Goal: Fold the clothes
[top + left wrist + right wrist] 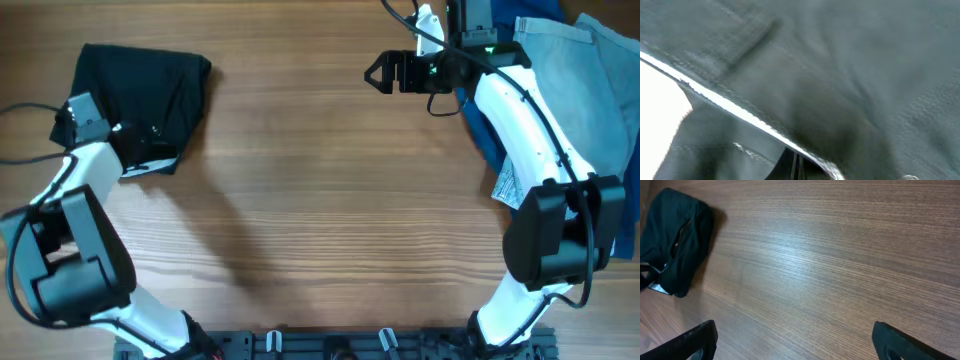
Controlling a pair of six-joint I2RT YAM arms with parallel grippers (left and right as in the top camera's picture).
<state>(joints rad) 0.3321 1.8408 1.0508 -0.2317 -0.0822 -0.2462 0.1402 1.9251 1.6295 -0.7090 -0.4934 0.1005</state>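
Note:
My left gripper needs to turn the folded black garment square, because the garment lies crooked with its far edge (pixel 150 54) at a slant. It should let go of the garment at its near corner (pixel 172 166) before backing away.
A folded black garment (pixel 145 95) lies at the table's far left; it also shows in the right wrist view (pixel 675 240). My left gripper (pixel 125 140) is at its near left edge. Black cloth (pixel 840 75) fills the left wrist view, and the fingers show only as a narrow dark wedge (pixel 796 167), close together under a pale hem, shut on the cloth. My right gripper (pixel 380 72) is open and empty above bare table at the far middle, its fingers wide apart in the right wrist view (pixel 795 340).
A pile of blue clothes lies at the far right: light denim (pixel 585 80) on top and a darker blue piece (pixel 490 135) under my right arm, with a white label (pixel 508 185). The wooden table (pixel 320 220) spans the middle.

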